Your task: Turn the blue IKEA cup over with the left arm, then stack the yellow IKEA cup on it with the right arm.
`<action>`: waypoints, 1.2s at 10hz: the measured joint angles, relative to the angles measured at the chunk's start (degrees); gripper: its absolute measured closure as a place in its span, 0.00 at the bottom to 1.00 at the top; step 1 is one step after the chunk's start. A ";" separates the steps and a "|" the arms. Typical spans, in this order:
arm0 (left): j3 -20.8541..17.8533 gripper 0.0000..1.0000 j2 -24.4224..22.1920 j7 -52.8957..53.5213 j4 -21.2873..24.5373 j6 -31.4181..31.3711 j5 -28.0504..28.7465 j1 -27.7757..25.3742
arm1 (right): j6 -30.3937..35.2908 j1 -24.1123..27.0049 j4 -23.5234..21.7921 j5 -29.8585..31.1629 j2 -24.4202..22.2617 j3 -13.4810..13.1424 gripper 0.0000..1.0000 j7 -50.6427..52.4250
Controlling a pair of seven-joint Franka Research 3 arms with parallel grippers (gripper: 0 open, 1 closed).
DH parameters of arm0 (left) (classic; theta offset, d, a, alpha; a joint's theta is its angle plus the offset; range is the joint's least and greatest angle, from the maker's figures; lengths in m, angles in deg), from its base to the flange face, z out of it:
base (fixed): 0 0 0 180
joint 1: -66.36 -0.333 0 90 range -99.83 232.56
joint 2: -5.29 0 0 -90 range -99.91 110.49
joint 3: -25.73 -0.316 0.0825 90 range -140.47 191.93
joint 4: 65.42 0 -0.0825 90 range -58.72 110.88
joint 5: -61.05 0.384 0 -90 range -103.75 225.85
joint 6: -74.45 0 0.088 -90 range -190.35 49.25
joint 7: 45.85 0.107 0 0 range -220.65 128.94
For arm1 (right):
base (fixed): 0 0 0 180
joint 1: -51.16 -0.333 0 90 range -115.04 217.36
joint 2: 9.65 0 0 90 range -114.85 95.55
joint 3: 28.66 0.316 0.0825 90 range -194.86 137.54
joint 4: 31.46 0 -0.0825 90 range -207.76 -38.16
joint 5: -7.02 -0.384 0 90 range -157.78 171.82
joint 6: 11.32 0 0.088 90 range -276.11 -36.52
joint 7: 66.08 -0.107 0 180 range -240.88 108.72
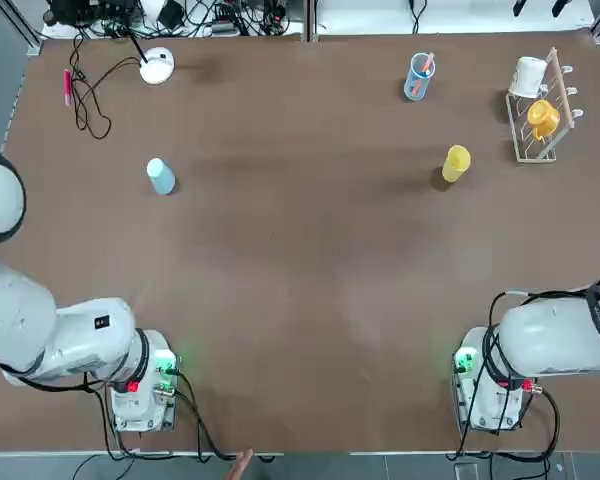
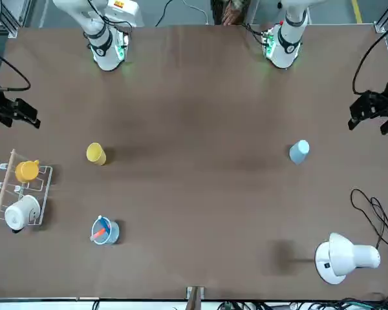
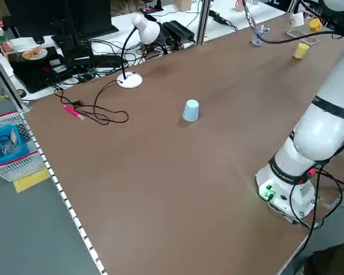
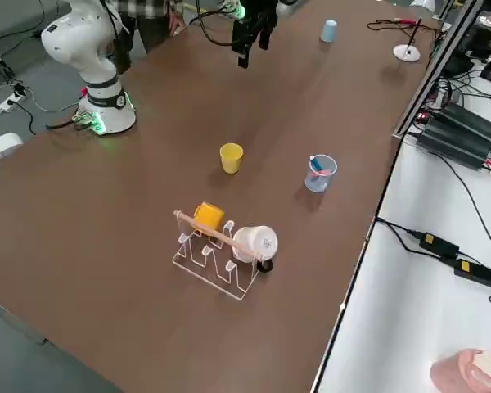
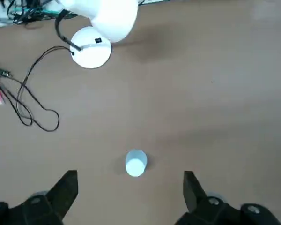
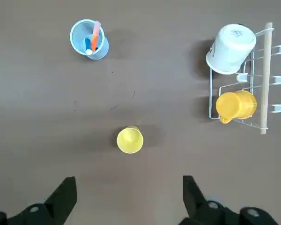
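Observation:
The blue IKEA cup (image 2: 299, 152) has its closed, narrower end on top (image 2: 303, 146), so I expect the cup's opening to be empty when I turn it over.
The blue IKEA cup (image 1: 161, 176) stands on the robot's left half of the brown table, its narrower end seemingly up. My left gripper (image 5: 130, 192) hovers high over it, open and empty, with the blue cup (image 5: 136, 163) showing between its fingers. The left gripper (image 2: 374, 111) sits at the table's side edge in the front view. The yellow IKEA cup (image 1: 456, 163) stands mouth up on the right half. My right gripper (image 6: 129, 194) hangs open well above the yellow cup (image 6: 129, 139), holding nothing. In the front view the right gripper (image 2: 14, 111) is at the opposite side edge.
A white desk lamp (image 1: 156, 65) with a black cable and a pink pen (image 1: 67, 85) lie far left. A clear blue tumbler with sticks (image 1: 418, 76) and a rack (image 1: 525, 140) holding a white mug and an orange-yellow mug stand far right. A hand (image 1: 240, 462) shows at the near edge.

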 joint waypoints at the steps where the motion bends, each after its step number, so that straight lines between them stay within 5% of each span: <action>1: -0.15 0.01 0.21 6.02 0.35 0.04 0.00 -0.39 | 0.01 0.00 0.00 0.00 0.00 0.00 0.00 0.00; 5: -0.39 0.01 3.24 28.27 0.92 0.17 -4.30 -6.68 | 0.04 -0.02 -0.01 -0.05 0.00 0.04 0.00 0.00; 12: -0.69 0.01 12.72 62.65 6.12 2.05 -24.51 -23.22 | 0.44 -0.26 -0.61 -0.10 0.08 0.25 0.00 0.02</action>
